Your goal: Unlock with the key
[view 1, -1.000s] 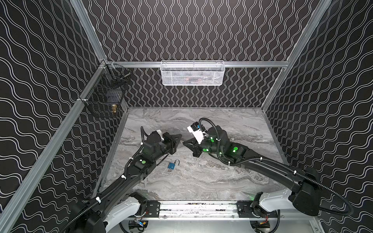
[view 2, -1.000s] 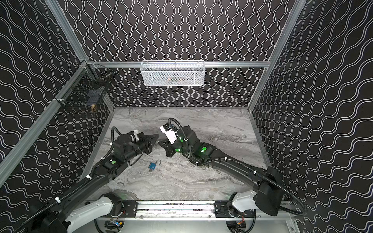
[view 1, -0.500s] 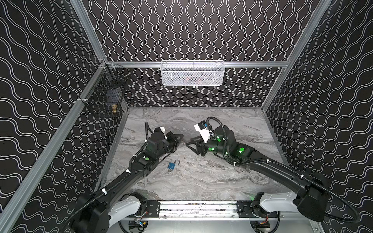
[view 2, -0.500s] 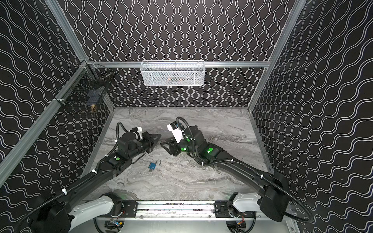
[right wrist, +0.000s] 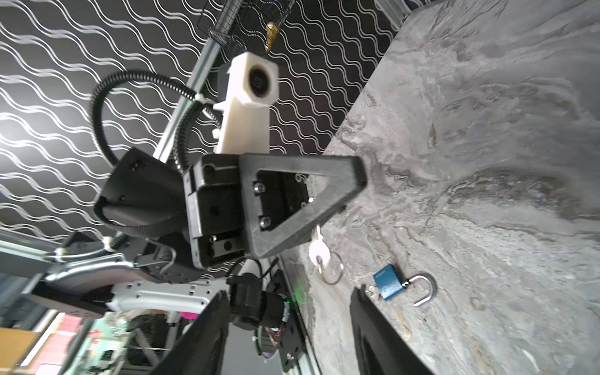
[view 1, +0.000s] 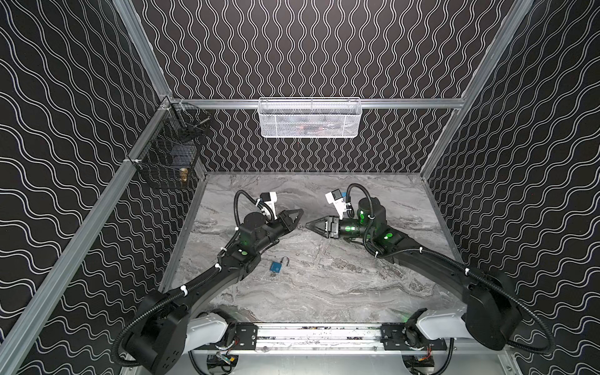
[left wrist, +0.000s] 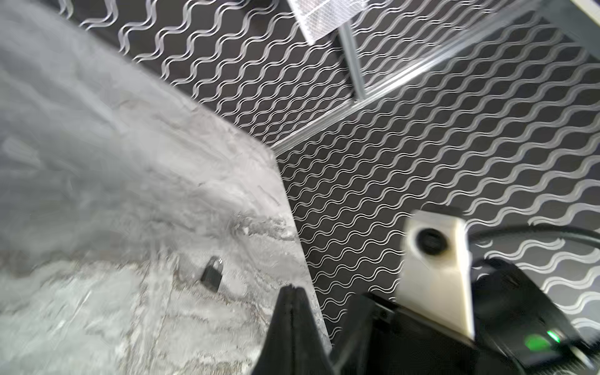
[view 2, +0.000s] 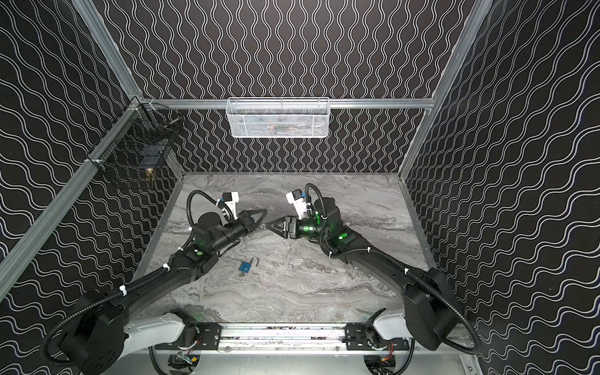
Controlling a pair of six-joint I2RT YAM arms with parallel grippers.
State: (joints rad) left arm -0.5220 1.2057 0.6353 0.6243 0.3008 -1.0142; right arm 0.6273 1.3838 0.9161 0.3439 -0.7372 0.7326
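Next, my right gripper grabs the key by its hanging head point(right wrist: 319, 253) before unlocking the dark padlock, because my left gripper is covering the silver key's blade point(right wrist: 317, 231).
A blue padlock point(view 1: 278, 265) point(view 2: 246, 267) point(right wrist: 388, 281) lies flat on the marble table point(view 1: 324, 285) with its shackle swung open. My left gripper point(view 1: 300, 212) point(view 2: 264, 211) point(left wrist: 293, 289) point(right wrist: 357, 178) is shut on a silver key point(right wrist: 319, 250). The key's head and ring point(right wrist: 334, 274) hang below the fingers. In both top views the key point(view 1: 300, 226) point(view 2: 263, 226) shows as a small glint between the two grippers. My right gripper point(view 1: 308, 225) point(view 2: 271, 225) point(right wrist: 289, 331) faces it a short gap away, open, with nothing between its fingers. Both grippers hover behind the padlock.
A white mesh basket point(view 1: 310, 118) hangs on the back rail, and a black wire basket point(view 1: 168, 156) holding a brass piece hangs on the left wall. In the left wrist view a small dark padlock-shaped object point(left wrist: 212, 274) lies on the table away from the walls.
My right gripper has opened and shifted slightly to the right, along with the left gripper. The left gripper stays shut and has shifted slightly with the key. The padlock has not moved.
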